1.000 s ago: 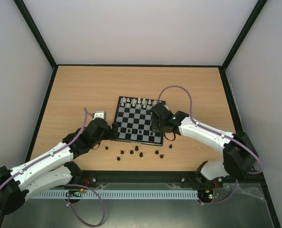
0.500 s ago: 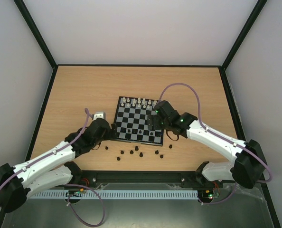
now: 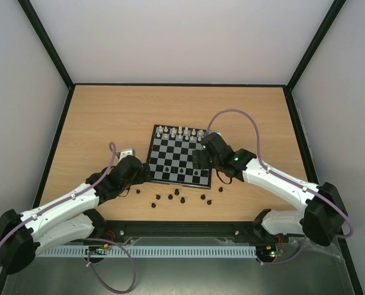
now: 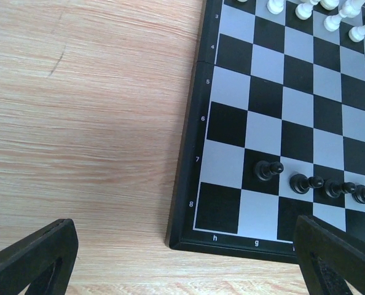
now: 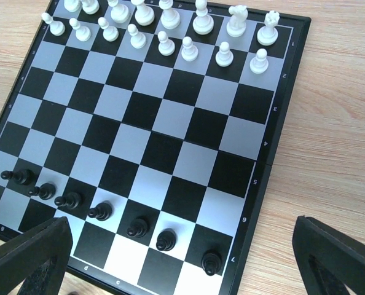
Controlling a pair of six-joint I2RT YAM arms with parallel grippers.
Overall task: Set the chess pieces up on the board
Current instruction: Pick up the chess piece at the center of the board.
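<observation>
My right gripper is across the board from the empty h7 square (image 4: 221, 163). So my left gripper should pick up the loose black pawn (image 3: 138, 191) beside it and fill h7 with that pawn.
The board (image 3: 170, 150) lies mid-table, white pieces on its far rows. In the right wrist view, several black pawns (image 5: 137, 228) stand along row 7 of the board (image 5: 170, 123), the last one (image 5: 212, 261) near the right edge. The right gripper (image 5: 182, 270) hovers open and empty over that near edge; it also shows in the top view (image 3: 198, 161). The left gripper (image 4: 182, 270) is open and empty above the board's h8 corner (image 4: 177, 236), with black pawns (image 4: 267, 169) to its right. Several loose black pieces (image 3: 177, 192) lie on the table in front of the board.
A small white-grey part of the left arm's wrist shows left of the board. A black frame (image 3: 170, 85) borders the wooden table. White pieces (image 5: 165, 43) fill the board's far rows.
The right gripper has drawn back slightly from the board's near right part, its arm swinging outward. The left gripper has shifted a little toward the near edge. No piece has moved.
</observation>
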